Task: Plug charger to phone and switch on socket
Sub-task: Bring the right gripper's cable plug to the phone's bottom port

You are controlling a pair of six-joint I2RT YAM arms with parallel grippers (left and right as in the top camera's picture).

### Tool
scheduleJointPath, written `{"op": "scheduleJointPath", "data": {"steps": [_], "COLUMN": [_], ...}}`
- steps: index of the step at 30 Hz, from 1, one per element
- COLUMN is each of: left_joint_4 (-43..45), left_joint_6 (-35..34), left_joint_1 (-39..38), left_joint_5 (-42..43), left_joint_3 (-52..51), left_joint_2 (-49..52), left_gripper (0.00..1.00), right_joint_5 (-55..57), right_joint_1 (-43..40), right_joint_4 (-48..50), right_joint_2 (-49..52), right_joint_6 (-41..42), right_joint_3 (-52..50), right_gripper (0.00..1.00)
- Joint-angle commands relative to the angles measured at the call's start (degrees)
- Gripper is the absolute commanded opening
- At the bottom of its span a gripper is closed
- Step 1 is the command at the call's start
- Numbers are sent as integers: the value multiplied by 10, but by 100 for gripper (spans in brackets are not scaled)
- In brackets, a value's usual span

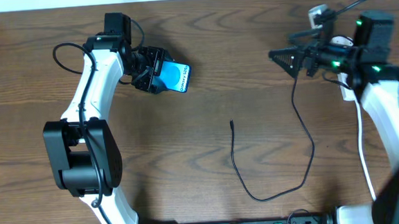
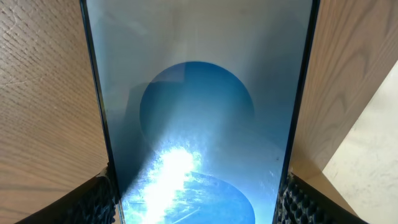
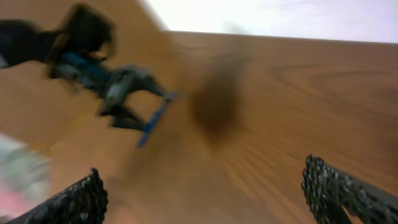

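My right gripper is moving toward the phone, and the phone's loose end [image 1: 185,78] sticks out edge-on to the open fingers. The gripper should keep going until it closes across the thin edge [image 3: 153,123].
The phone [image 1: 176,76], with its cyan-blue screen, is held at the back left of the table by my left gripper [image 1: 157,73], which is shut on its long edges. In the left wrist view the phone [image 2: 199,93] fills the frame between the finger pads of that gripper [image 2: 196,199]. The charger, a thin black cable [image 1: 311,147], loops over the table's middle right, with its free tip [image 1: 231,124] lying loose. Its other end runs up under my right gripper [image 1: 288,58], which is open and empty [image 3: 205,193]. The white socket [image 1: 347,90] is mostly hidden under the right arm.
The socket's white cord [image 1: 362,150] runs toward the front edge on the right. The right wrist view is blurred; it shows the left arm and the phone [image 3: 155,121] far off across the wooden table [image 1: 189,168]. A pale wall edges the table's back.
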Motion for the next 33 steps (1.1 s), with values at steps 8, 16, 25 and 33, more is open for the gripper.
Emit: {"op": "scheduleJointPath", "data": {"steps": [8, 16, 25, 33], "left_joint_4": [0, 14, 43, 43], "left_joint_6": [-46, -125, -230, -281], "left_joint_1": [-10, -64, -122, -141], "left_joint_5": [-12, -91, -115, -112], "left_joint_3": [15, 15, 15, 15], "left_joint_2": [-19, -19, -19, -19], "left_gripper": [7, 8, 8, 7], "right_joint_5": [-158, -134, -41, 26], "right_joint_1": [10, 43, 116, 171], "right_joint_4": [99, 112, 111, 112], "right_joint_2": [168, 190, 190, 190], "right_joint_6": [241, 274, 318, 337], "right_joint_3": [10, 10, 10, 10], "right_gripper": [99, 99, 99, 99]}}
